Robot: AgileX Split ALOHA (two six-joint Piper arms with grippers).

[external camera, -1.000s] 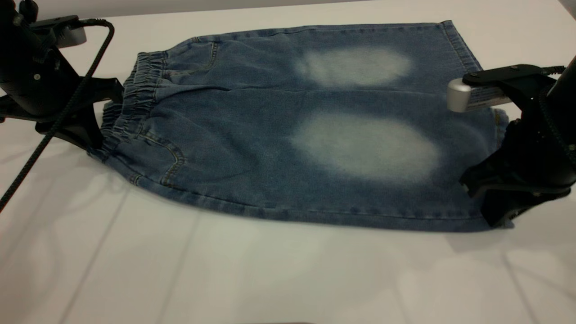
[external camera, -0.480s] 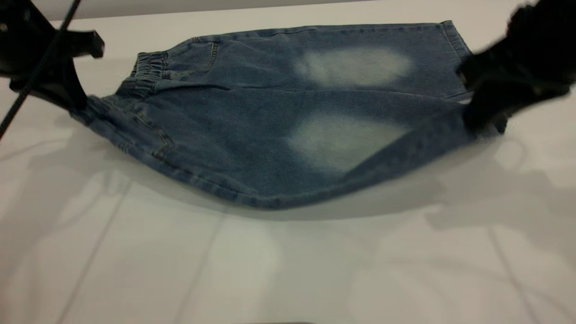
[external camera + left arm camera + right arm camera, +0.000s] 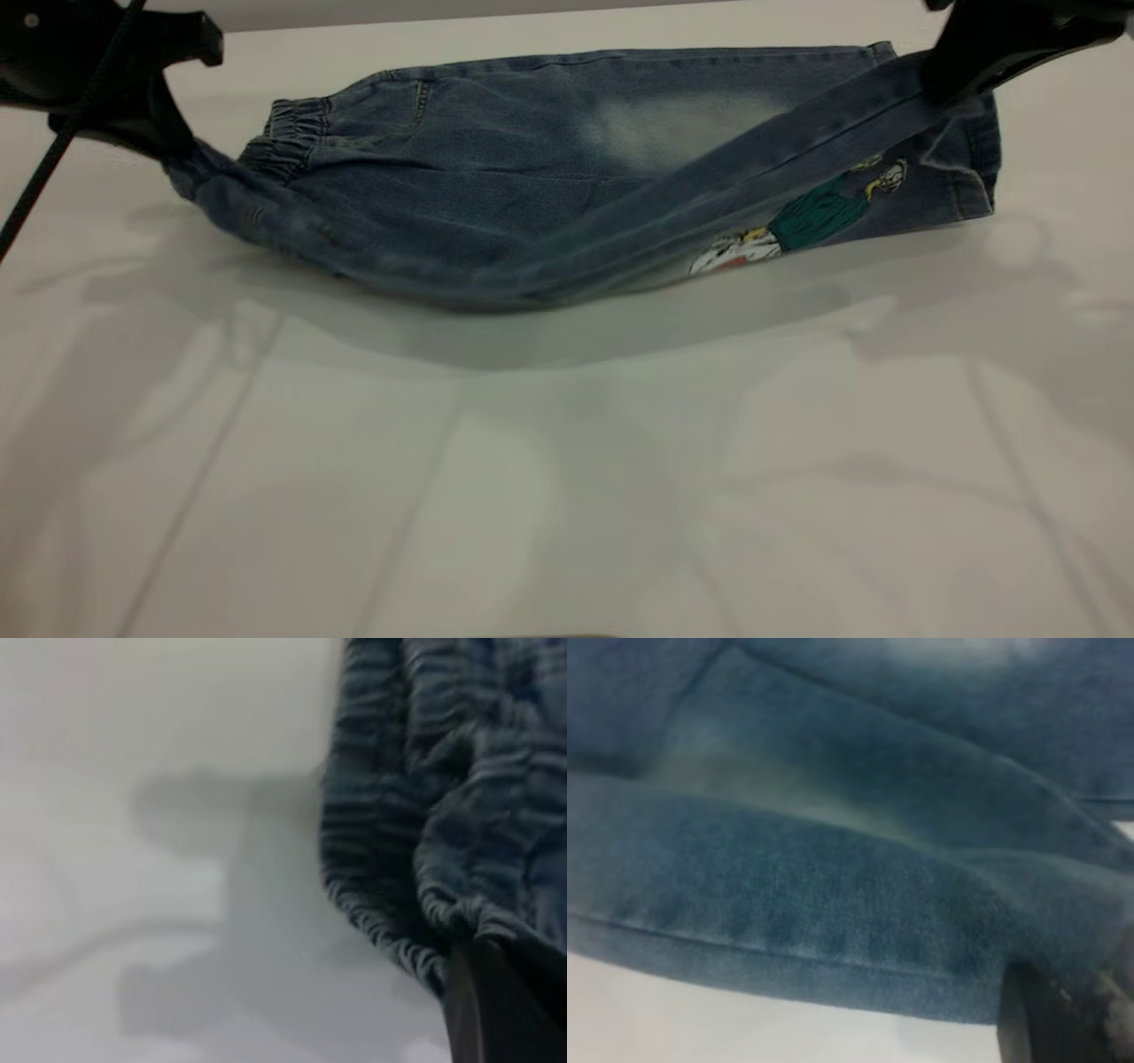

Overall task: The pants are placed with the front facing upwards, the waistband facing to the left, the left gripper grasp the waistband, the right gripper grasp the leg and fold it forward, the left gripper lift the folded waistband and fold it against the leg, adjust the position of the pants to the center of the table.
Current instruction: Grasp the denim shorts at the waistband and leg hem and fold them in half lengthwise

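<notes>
My right gripper should carry on bringing the near leg's hem outward until it reaches the pants' far edge (image 3: pixel 873 50), because the pants' far half (image 3: pixel 659 112) lies flat behind the lifted near half.
The blue denim pants (image 3: pixel 496 177) lie on the white table (image 3: pixel 567 478) with the gathered waistband (image 3: pixel 288 133) at the left. At the upper left, my left gripper (image 3: pixel 173 146) is shut on the waistband's near corner and holds it off the table. My right gripper (image 3: pixel 943 84), at the upper right, is shut on the near leg's hem. The near half hangs between them as a sagging band, and its underside shows a cartoon print (image 3: pixel 797 221). In the left wrist view the ruffled waistband (image 3: pixel 381 815) runs into a dark finger (image 3: pixel 483 1010). The right wrist view is filled with the leg's denim (image 3: pixel 833 904).
The far half of the pants still rests flat near the table's back edge (image 3: pixel 567 13). Bare white table spreads across the whole front. A black cable (image 3: pixel 35 195) hangs from the left arm at the left edge.
Both grippers rose and moved toward the back, lifting the near edge of the pants from flat on the table. The near faded oval folded out of sight and the cartoon print came into view.
</notes>
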